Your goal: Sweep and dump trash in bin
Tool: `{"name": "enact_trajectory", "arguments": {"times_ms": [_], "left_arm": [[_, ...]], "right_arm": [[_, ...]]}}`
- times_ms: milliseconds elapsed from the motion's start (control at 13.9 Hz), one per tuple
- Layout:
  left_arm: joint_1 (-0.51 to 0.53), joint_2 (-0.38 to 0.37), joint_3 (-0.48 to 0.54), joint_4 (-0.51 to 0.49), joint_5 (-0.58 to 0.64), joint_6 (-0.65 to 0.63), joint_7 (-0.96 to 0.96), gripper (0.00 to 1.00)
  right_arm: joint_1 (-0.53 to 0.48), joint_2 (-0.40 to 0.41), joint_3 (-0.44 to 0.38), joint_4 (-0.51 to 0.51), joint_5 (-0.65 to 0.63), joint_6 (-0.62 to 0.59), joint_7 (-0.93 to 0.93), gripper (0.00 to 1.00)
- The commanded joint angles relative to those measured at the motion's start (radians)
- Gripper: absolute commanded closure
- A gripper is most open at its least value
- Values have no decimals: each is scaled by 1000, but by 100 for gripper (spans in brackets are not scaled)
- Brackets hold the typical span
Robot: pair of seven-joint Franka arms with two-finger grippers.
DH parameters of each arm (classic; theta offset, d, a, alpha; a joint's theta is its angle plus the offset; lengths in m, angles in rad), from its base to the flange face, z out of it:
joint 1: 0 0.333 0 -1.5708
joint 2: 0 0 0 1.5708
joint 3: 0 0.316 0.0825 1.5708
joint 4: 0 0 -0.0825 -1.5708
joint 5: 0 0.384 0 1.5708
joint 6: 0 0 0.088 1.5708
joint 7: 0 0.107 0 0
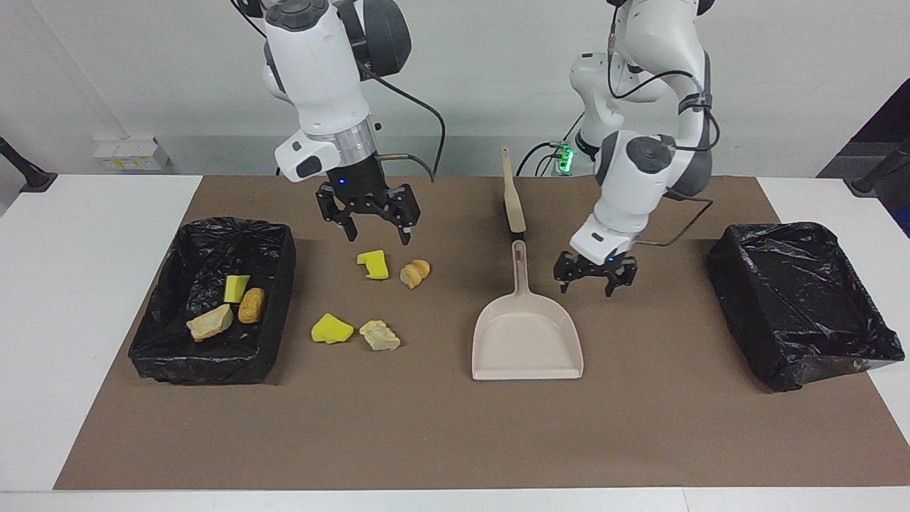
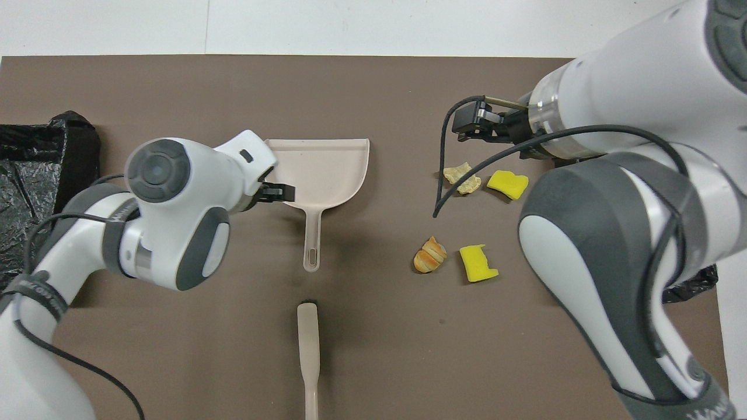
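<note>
The beige dustpan (image 2: 319,171) will keep all the loose trash pieces together when I lift it, because it has a rounded rim (image 2: 355,190) behind its wide pan.
Four trash pieces lie loose on the brown mat: a yellow chunk (image 1: 372,264), a bread-like piece (image 1: 414,273), another yellow chunk (image 1: 331,329) and a beige lump (image 1: 379,336). Three more sit in the black-lined bin (image 1: 213,231) at the right arm's end. My right gripper (image 1: 379,236) hangs open, empty, high up near the second yellow chunk and the beige lump. The beige dustpan (image 1: 527,341) lies flat mid-mat, handle toward the robots. My left gripper (image 1: 586,288) is open and low beside that handle, on the left arm's side, holding nothing.
The beige brush (image 1: 512,203) lies on the mat in line with the dustpan handle, nearer to the robots. A second black-lined bin (image 1: 803,306) stands at the left arm's end. The mat's front edge (image 1: 455,483) borders white tabletop.
</note>
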Motion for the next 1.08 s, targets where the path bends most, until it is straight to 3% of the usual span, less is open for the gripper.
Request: {"name": "enact_trajectory", "arguments": {"times_ms": [0, 289, 505, 866, 1011], "left_arm": [[-99, 10, 22, -25, 12, 32, -105, 0], [-160, -19, 22, -118, 12, 75, -159, 0], [-160, -21, 22, -118, 12, 60, -192, 23], [-179, -48, 19, -117, 12, -10, -230, 24], [-181, -59, 19, -118, 12, -36, -234, 32]], "right_arm": [[-45, -75, 9, -31, 2, -94, -50, 0], [-76, -94, 11, -36, -5, -144, -100, 0], [-77, -94, 11, -36, -5, -137, -125, 0], [-68, -94, 12, -27, -89, -200, -160, 0], [-66, -100, 21, -28, -97, -213, -165, 0]]}}
